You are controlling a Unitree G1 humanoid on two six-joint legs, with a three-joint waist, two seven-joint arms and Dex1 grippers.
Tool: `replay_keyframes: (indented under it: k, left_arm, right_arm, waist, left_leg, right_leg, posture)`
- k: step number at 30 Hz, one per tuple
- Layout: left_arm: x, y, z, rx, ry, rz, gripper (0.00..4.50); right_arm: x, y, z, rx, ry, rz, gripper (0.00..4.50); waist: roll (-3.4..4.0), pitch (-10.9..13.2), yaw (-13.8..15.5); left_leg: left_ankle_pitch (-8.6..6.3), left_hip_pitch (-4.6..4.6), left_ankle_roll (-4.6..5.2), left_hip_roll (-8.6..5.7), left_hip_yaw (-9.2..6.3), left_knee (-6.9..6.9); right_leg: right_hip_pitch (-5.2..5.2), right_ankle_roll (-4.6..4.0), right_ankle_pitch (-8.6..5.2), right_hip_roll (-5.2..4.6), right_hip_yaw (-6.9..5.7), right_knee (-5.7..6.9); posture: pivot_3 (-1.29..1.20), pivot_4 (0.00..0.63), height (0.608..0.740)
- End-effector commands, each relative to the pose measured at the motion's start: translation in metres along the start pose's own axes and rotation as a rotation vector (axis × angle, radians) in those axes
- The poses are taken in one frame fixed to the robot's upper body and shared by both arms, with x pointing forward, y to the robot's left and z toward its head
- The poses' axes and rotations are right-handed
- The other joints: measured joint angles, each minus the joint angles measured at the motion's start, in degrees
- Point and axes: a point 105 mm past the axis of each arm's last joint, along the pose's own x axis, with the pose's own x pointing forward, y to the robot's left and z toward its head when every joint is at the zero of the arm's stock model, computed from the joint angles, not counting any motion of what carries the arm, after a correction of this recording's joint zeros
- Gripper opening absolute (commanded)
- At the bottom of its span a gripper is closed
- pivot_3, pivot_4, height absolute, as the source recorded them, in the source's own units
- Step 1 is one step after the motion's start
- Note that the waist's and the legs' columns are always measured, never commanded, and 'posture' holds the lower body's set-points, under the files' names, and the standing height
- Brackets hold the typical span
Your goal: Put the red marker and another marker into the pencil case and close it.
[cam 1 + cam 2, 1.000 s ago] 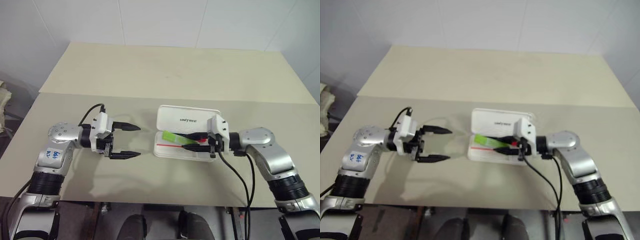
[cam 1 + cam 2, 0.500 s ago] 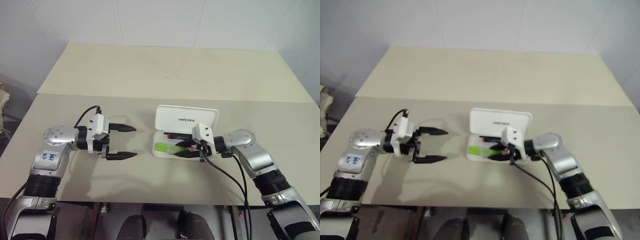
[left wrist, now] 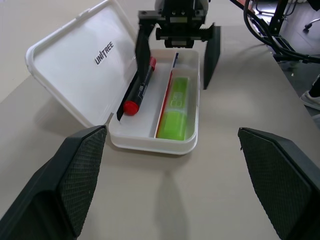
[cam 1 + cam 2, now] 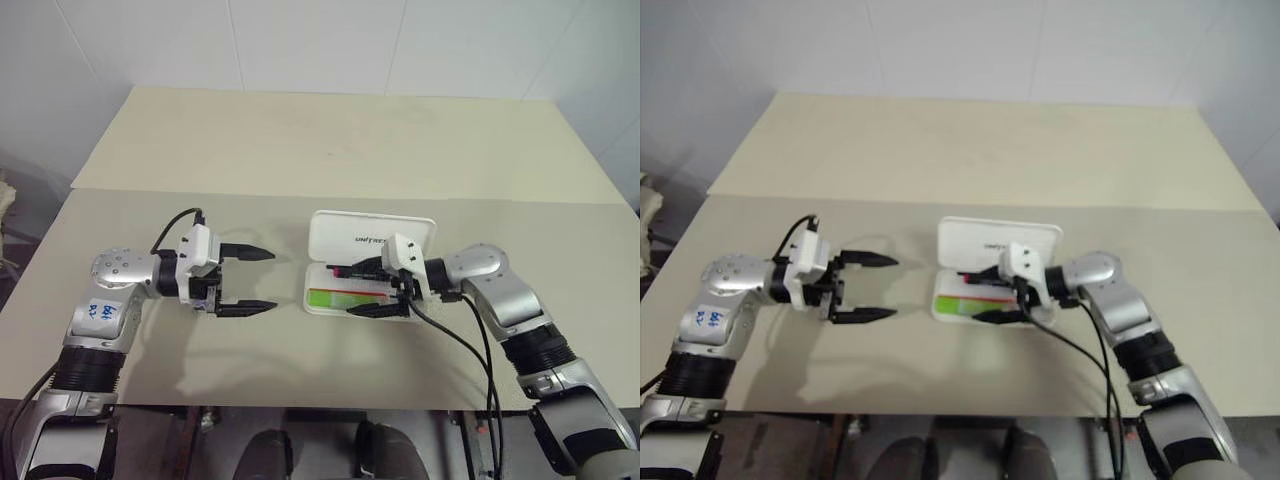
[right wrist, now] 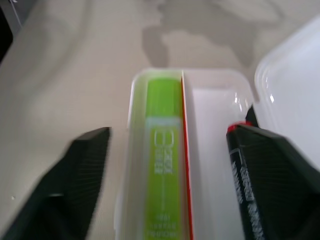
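My gripper will make the raised lid swing over and shut flat when it pushes the lid, because the lid is joined along the pencil case's far edge.
The white pencil case lies open on the table, its lid raised on the far side. The red marker rests in the compartment next to the lid. The green highlighter lies flat in the near compartment, alongside a thin red-and-blue pencil. My right gripper is open at the case's right end, one finger over the marker side and the other finger outside the near wall, holding nothing. My left gripper hovers open and empty to the left of the case.
A second beige table adjoins the near one along a seam behind the case. Bare tabletop lies around and in front of the case. A black cable hangs from my right wrist.
A second ago my right gripper held the green highlighter tilted over the case. It has lowered it into the near compartment and opened, and the highlighter now lies free. The left arm stayed put.
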Motion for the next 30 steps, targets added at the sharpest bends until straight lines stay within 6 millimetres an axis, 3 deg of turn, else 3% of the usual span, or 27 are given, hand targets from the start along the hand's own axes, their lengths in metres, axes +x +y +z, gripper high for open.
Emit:
replay_keyframes:
  k: [1,6,11,14,17,20,23,27,30]
  left_arm:
    - [0.0,0.005,0.01,0.059,-0.008,0.011,4.5]
    - [-0.001,0.006,0.01,0.061,-0.006,0.019,4.5]
    - [-0.013,0.004,0.007,0.048,0.01,0.077,4.5]
    - [-0.034,0.006,0.002,0.034,0.038,0.185,4.5]
    - [-0.055,0.008,-0.003,0.018,0.062,0.29,4.5]
    - [-0.083,0.002,-0.016,-0.033,0.098,0.414,4.5]
    - [-0.097,-0.005,-0.03,-0.072,0.129,0.496,4.5]
    - [-0.104,-0.009,-0.043,-0.121,0.121,0.585,4.5]
    - [-0.106,-0.017,-0.065,-0.176,0.136,0.658,4.5]
  right_arm:
    - [-0.005,-0.002,0.032,-0.073,-0.084,-0.002,4.48]
    - [-0.013,0.015,0.06,-0.051,-0.207,0.025,4.48]
    - [-0.032,0.041,0.062,-0.003,-0.246,0.013,4.48]
    - [-0.05,0.048,0.061,0.044,-0.264,-0.062,4.48]
    - [-0.065,0.048,0.059,0.057,-0.253,-0.15,4.48]
    - [-0.095,0.037,0.051,0.06,-0.229,-0.312,4.48]
    - [-0.112,0.034,0.041,0.039,-0.183,-0.383,4.48]
    - [-0.118,0.032,0.035,-0.011,-0.138,-0.398,4.48]
    - [-0.114,0.03,0.04,-0.025,-0.14,-0.387,4.48]
  waist:
    - [0.0,0.0,-0.23]
    - [0.01,0.0,-0.36]
    - [0.0,0.0,0.29]
    - [0.0,0.01,0.29]
    - [0.0,0.01,0.16]
    - [0.0,0.01,-0.05]
    - [0.0,0.01,-0.27]
    - [-0.01,0.02,-0.02]
    - [-0.01,0.01,-0.26]
  left_leg:
    - [0.0,0.0,0.0,0.0,0.0,0.0]
    - [0.0,-0.01,0.0,0.0,-0.03,-0.03]
    - [-0.1,-0.02,-0.03,-0.01,-0.11,-0.02]
    - [-0.13,-0.01,0.0,-0.03,-0.08,-0.02]
    - [-0.13,0.02,0.0,-0.01,-0.08,-0.06]
    - [-0.14,0.05,0.01,0.0,-0.08,-0.07]
    - [-0.15,0.07,0.02,0.01,-0.06,-0.08]
    - [-0.16,0.08,0.03,0.01,-0.08,-0.08]
    - [-0.16,0.09,0.03,0.02,-0.06,-0.1]
  right_leg:
    - [0.0,0.0,0.0,0.0,0.0,0.0]
    - [-0.03,0.0,0.0,0.0,-0.01,0.02]
    - [-0.03,0.0,0.0,-0.02,-0.04,0.11]
    - [-0.05,0.0,0.0,-0.03,-0.02,0.09]
    - [-0.06,0.0,0.0,-0.03,-0.02,0.08]
    - [-0.04,-0.01,0.0,-0.03,0.01,0.05]
    - [-0.02,-0.01,-0.01,-0.04,0.03,0.02]
    - [-0.02,-0.01,0.0,-0.05,0.04,0.03]
    - [-0.02,-0.01,0.0,-0.06,0.04,0.03]
  posture:
    - [0.0,0.15,0.74]
    - [0.0,0.15,0.74]
    - [0.0,0.15,0.74]
    - [0.0,0.15,0.74]
    - [0.0,0.15,0.74]
    - [0.0,0.15,0.74]
    - [0.0,0.15,0.74]
    - [0.0,0.15,0.74]
    - [0.0,0.15,0.74]
